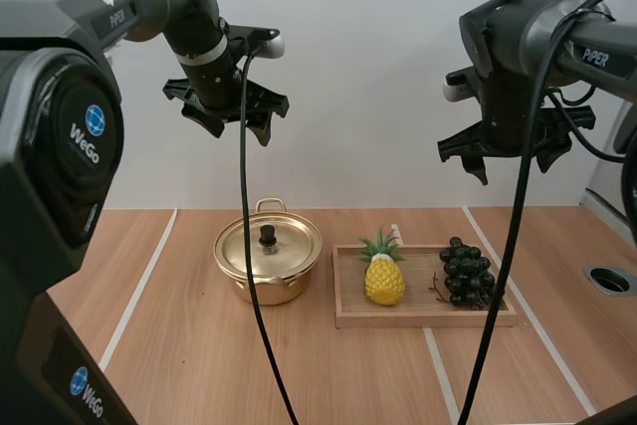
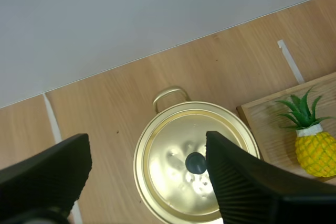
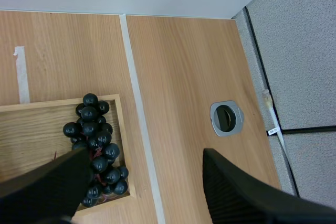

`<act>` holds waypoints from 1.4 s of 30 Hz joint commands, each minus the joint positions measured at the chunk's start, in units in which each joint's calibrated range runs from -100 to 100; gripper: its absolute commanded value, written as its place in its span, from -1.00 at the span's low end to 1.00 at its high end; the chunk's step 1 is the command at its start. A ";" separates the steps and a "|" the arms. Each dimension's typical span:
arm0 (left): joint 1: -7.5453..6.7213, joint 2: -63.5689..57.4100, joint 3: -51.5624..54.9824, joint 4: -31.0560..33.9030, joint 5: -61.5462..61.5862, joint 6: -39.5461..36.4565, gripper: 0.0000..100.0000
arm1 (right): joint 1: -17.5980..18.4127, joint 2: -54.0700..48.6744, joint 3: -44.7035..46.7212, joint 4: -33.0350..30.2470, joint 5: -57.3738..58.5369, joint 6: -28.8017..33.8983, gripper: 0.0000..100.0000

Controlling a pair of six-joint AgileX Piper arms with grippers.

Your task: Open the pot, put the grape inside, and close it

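My gripper will carry the whole bunch (image 1: pixel 468 273) into the pot, and the bunch should come along all together, because thin reddish stems (image 1: pixel 438 288) run among the dark grapes.
A gold pot (image 1: pixel 269 264) with its lid on and a black knob (image 1: pixel 268 236) stands left of a wooden tray (image 1: pixel 418 318). A bunch of dark grapes (image 1: pixel 466 273) lies at the tray's right end. My left gripper (image 1: pixel 235 118) hangs open high above the pot; from its wrist I look down on the lid (image 2: pixel 173 166) and knob (image 2: pixel 196 162) between its fingers (image 2: pixel 236 182). My right gripper (image 1: pixel 513 156) hangs open high above the tray's right end. The grapes (image 3: pixel 97 148) lie below, beside one of its fingers (image 3: pixel 47 187).
A yellow toy pineapple (image 1: pixel 383 276) lies on its side in the tray's left half, close to the pot. White tape lines (image 1: pixel 139 286) cross the wooden table. A round metal grommet hole (image 1: pixel 609 279) sits near the table's right edge.
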 commanded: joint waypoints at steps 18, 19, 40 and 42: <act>-0.17 1.39 19.32 -4.23 -5.05 5.84 1.00 | -0.21 -0.45 0.06 8.00 0.18 -4.41 1.00; -0.17 1.39 19.32 -4.23 -5.41 5.84 1.00 | -0.21 -0.45 0.06 8.00 0.18 -4.41 1.00; -1.64 2.14 19.46 -4.88 -18.16 9.92 1.00 | -0.21 -0.45 0.06 8.00 0.18 -4.41 1.00; -2.43 2.88 19.46 -4.42 -18.43 9.67 1.00 | -0.21 -0.45 0.06 8.00 0.18 -4.41 1.00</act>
